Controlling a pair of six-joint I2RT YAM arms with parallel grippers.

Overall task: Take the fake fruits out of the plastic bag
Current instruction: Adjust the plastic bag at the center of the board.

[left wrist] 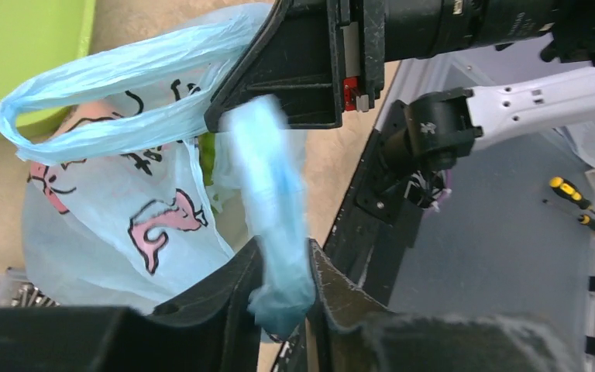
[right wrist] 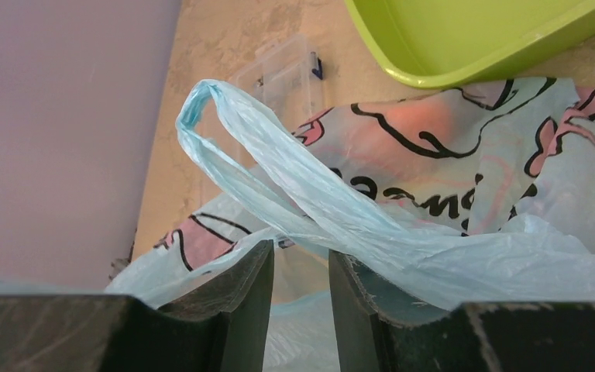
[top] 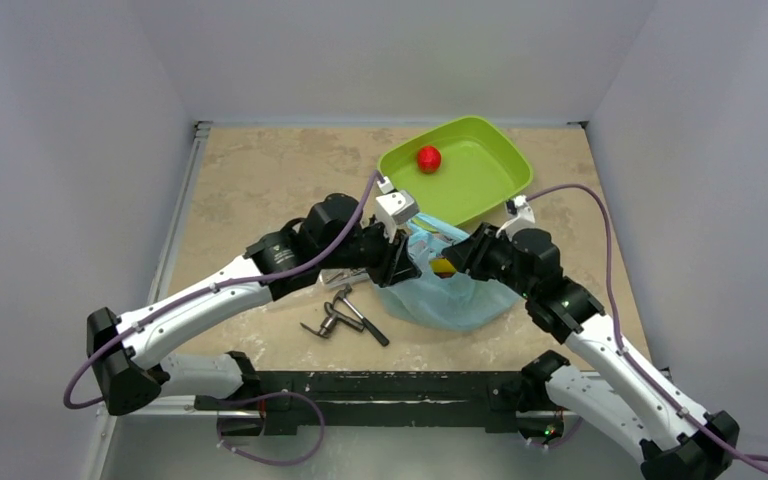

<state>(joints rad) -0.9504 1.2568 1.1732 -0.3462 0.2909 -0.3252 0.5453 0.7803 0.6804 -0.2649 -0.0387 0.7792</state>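
Observation:
The loop handle and film (right wrist: pixel 310 174) hang over the bag's opening. So my right gripper should hold the side of the bag while my left gripper pulls film toward the bag's front edge.
The light-blue plastic bag (top: pixel 452 298) with pink and black prints lies between my two grippers at the middle of the table. My left gripper (top: pixel 406 256) is shut on a bunched strip of the bag (left wrist: pixel 281 267) and holds it up. My right gripper (top: pixel 457 262) has its jaws a narrow gap apart at the bag's mouth; a loop handle (right wrist: pixel 279 170) and film drape over its fingertips (right wrist: pixel 356 271), with the handle pinched between them. A yellow-orange fruit (top: pixel 443 266) shows at the bag's mouth, and something green (left wrist: pixel 208 155) inside. A red fruit (top: pixel 428 158) lies in the green tray (top: pixel 500 165).
Grey metal tools (top: pixel 345 315) lie left of the bag near the front edge. A clear plastic box (right wrist: pixel 279 77) sits beside the bag under the left arm. The green tray (right wrist: pixel 465 39) stands just behind the bag. Walls close off the table on three sides.

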